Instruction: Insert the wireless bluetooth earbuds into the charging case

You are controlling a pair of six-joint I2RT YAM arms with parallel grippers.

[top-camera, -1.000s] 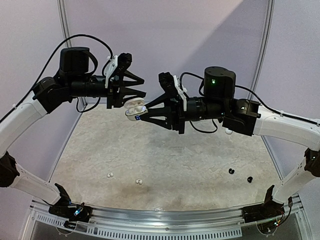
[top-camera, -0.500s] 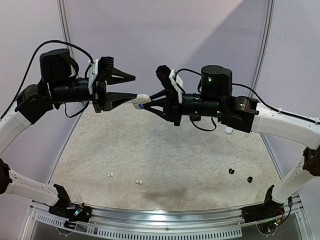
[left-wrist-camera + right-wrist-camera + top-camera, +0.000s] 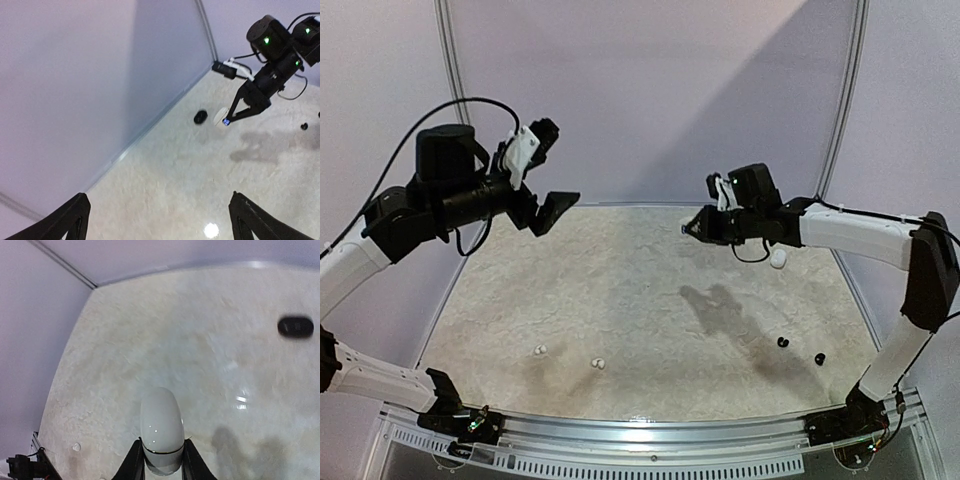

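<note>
The white charging case (image 3: 162,422) is hanging over clear table (image 3: 696,291), away from the earbuds and the other cases, so I keep lowering it with my right gripper until it rests there.
My right gripper (image 3: 161,442) is shut on a closed white charging case (image 3: 160,426), holding it above the right half of the table; the left wrist view shows that case (image 3: 222,119) with a blue light. My left gripper (image 3: 548,175) hangs open and empty at the left, well away from it. Two white earbuds (image 3: 540,350) (image 3: 598,363) lie near the front left. Two black earbuds (image 3: 782,342) (image 3: 818,358) lie at the front right.
Another white case (image 3: 778,258) lies by the right wall under the right arm. A black case (image 3: 296,326) lies near the back wall. The table's side walls are well away from the right gripper.
The white case's lid went shut. My left gripper opened wide and drew back to the left. The right arm carried the case to the right and lower.
</note>
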